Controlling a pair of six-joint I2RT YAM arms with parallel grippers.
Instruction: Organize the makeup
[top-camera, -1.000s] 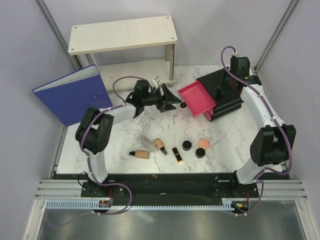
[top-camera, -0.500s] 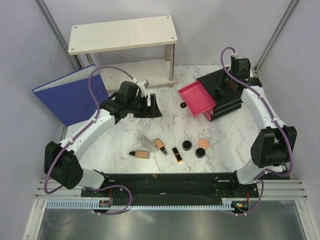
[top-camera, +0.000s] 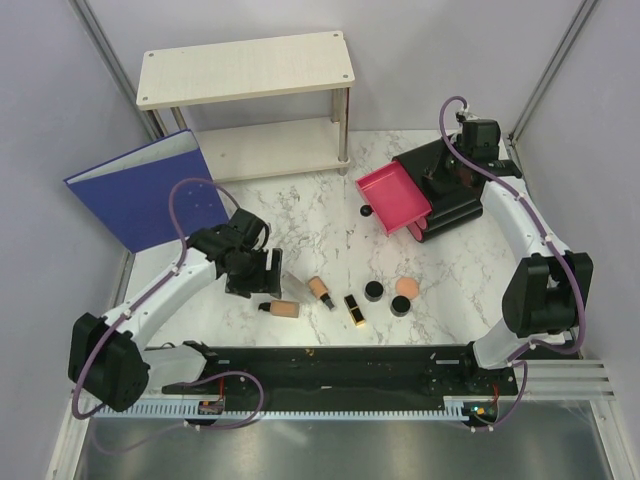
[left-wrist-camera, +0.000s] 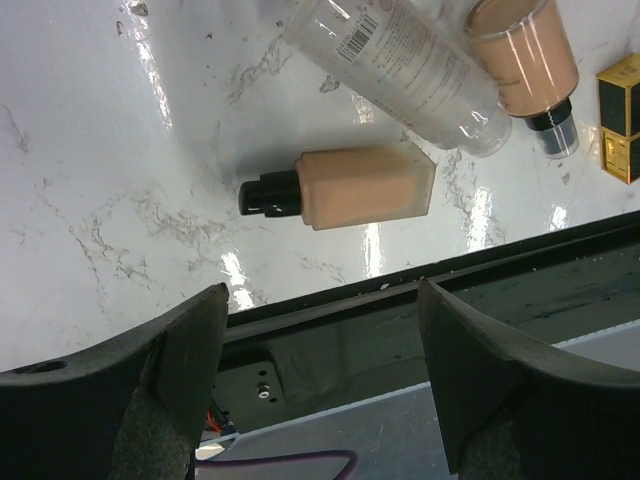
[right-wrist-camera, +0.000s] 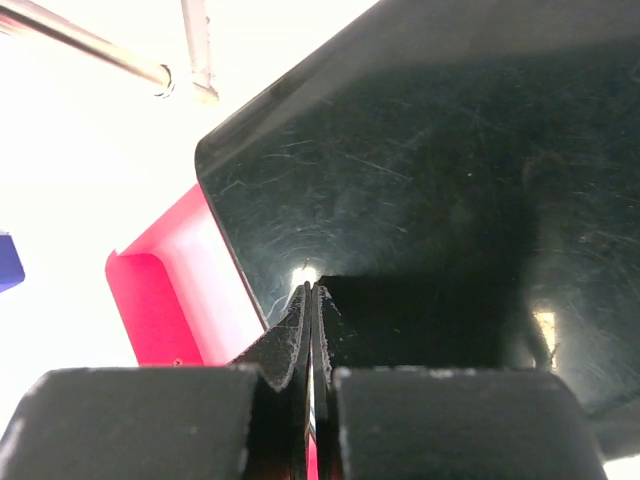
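My left gripper's opening has the square-sided peach bottle (top-camera: 279, 308) lying lengthwise across it. Next, I turn my left gripper and grip the bottle's body (top-camera: 286, 309) across its width.
The makeup lies in a loose row near the table's front. A peach tube (top-camera: 283, 309) with a dark cap lies flat, and a second peach tube (top-camera: 320, 291) lies beside a clear bottle (top-camera: 296, 284). To their right are the black-and-gold lipstick (top-camera: 354, 309), two round black jars (top-camera: 373, 291) (top-camera: 401, 306) and the peach puff (top-camera: 406, 287). My left gripper (top-camera: 252, 285) is open and empty, just left of the flat peach tube (left-wrist-camera: 365, 187), which lies beyond its fingertips (left-wrist-camera: 190, 345). My right gripper (right-wrist-camera: 312, 300) is shut, its tips against the top of the black organizer (right-wrist-camera: 450, 180).
The black organizer (top-camera: 455, 195) stands at the back right with one pink drawer (top-camera: 393, 198) pulled out toward the middle. A wooden shelf (top-camera: 245, 70) stands at the back and a blue binder (top-camera: 140, 190) leans at the left. The black front rail (left-wrist-camera: 450, 300) runs close under my left gripper.
My left arm has swung from the drawer's knob at the back middle down to the near left, beside the peach tubes. The right arm has barely moved.
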